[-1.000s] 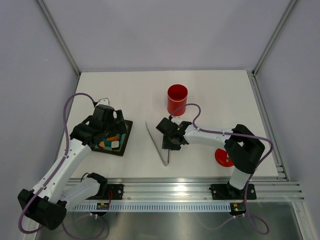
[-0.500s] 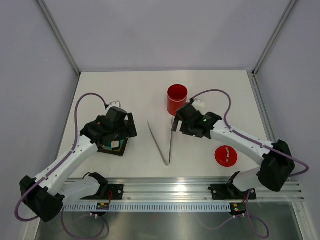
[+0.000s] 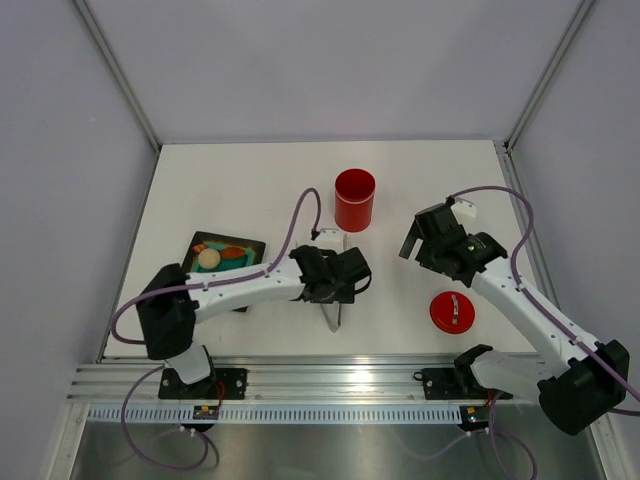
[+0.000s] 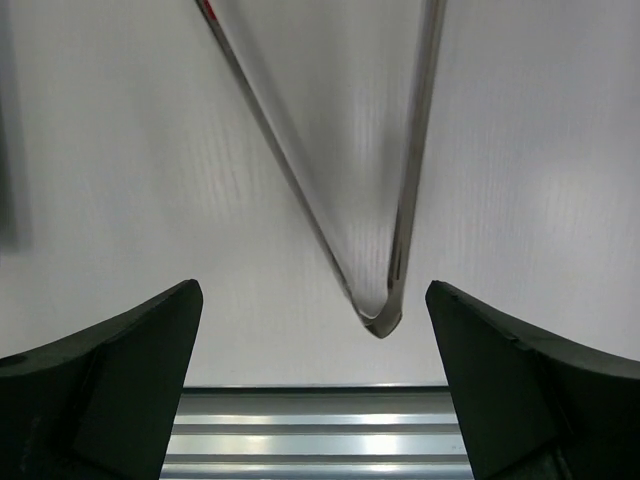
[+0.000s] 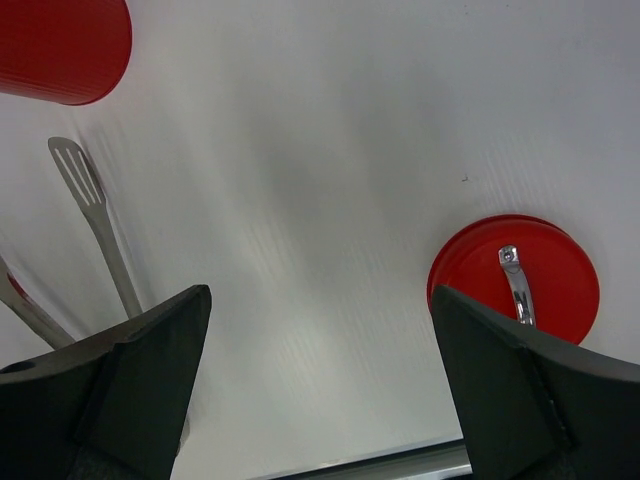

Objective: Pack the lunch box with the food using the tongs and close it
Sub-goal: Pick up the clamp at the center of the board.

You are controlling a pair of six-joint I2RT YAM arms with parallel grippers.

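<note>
My gripper will squeeze the tongs, which spread in a V from their joined end, so their arms will pinch together then and open again when I ease off.
The red lunch box stands open at the table's middle back; its lower side and base also show in the right wrist view. Its red lid lies flat, silver handle up, at the near right. The tongs lie on the table in a V, joined end toward the near edge. My left gripper hovers open above the joined end. My right gripper hangs open and empty between lunch box and lid. The food, a cream ball and an orange piece, sits on the tray.
A black square tray with a teal mat sits at the left. An aluminium rail runs along the near edge. Grey walls enclose the table on three sides.
My left arm swung right from the tray to above the tongs, uncovering the food. My right gripper opened, left the tongs and pulled back to the right.
</note>
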